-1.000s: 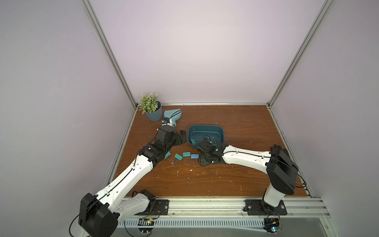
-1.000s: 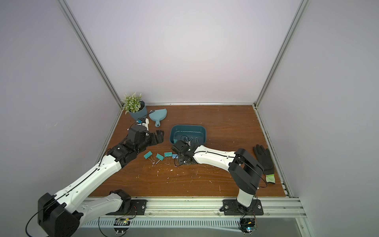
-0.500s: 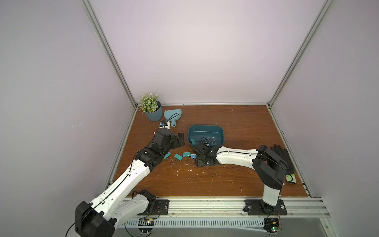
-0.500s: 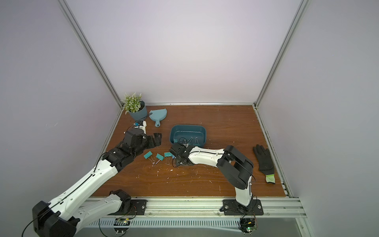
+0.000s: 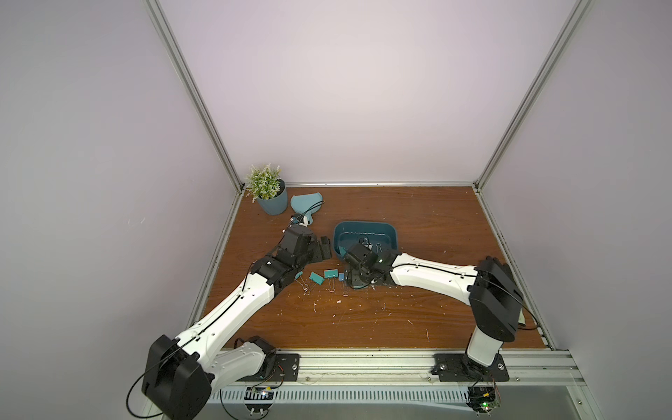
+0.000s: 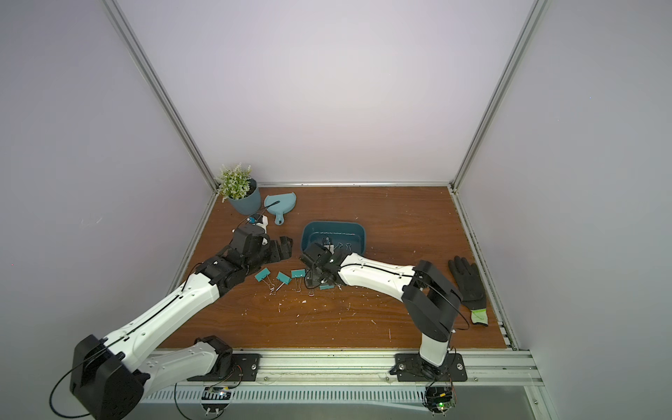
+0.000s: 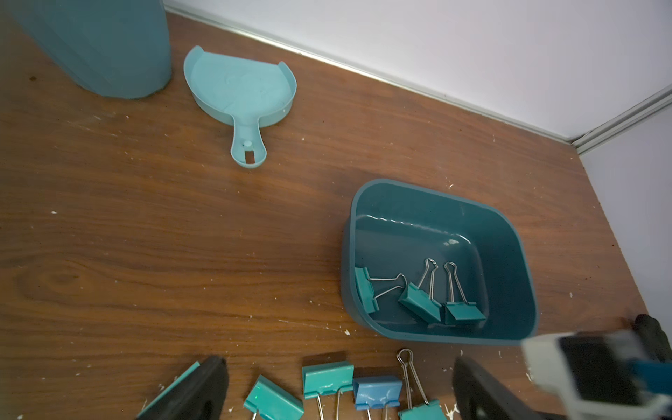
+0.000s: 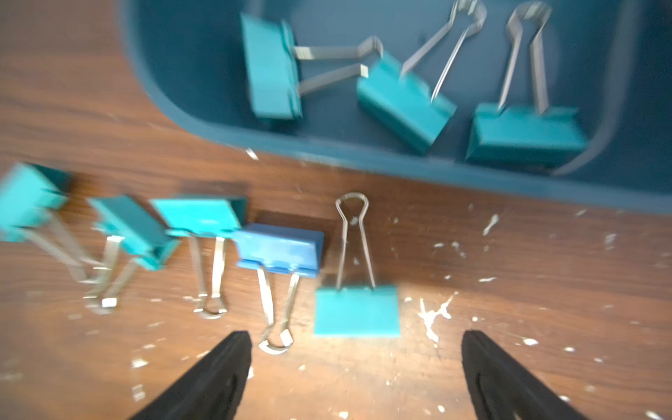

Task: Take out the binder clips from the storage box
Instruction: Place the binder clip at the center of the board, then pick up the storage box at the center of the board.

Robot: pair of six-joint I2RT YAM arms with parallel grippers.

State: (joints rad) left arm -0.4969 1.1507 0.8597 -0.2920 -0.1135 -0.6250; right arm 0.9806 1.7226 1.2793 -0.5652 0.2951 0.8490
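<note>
My right gripper should take hold of the box's right end and tip the box to move the clips clear, because the teal clips lie against the storage box's near side [image 7: 448,330].
The dark teal storage box [image 5: 363,223] sits mid-table, and its rim [image 7: 523,262] also shows in the left wrist view. Three teal binder clips [image 7: 366,289] [image 7: 420,303] [image 7: 463,312] lie inside it. In front of the box several clips lie in a row on the wood, among them a teal one [image 8: 198,214], a blue one [image 8: 280,247] and another teal one [image 8: 356,311]. My right gripper [image 8: 356,342] hovers open and empty just short of that last teal clip. My left gripper [image 7: 342,367] stands open and empty above the row, left of the box.
A round teal plant pot [image 5: 271,203] and a light-teal dustpan [image 5: 305,203] stand at the back left corner. A black glove [image 6: 467,278] lies near the right edge. White crumbs are scattered over the wooden table [image 5: 400,327] in front of the clips.
My right gripper rose slightly and opened wide, leaving a teal clip beside the blue one. My left gripper stayed open and barely moved.
</note>
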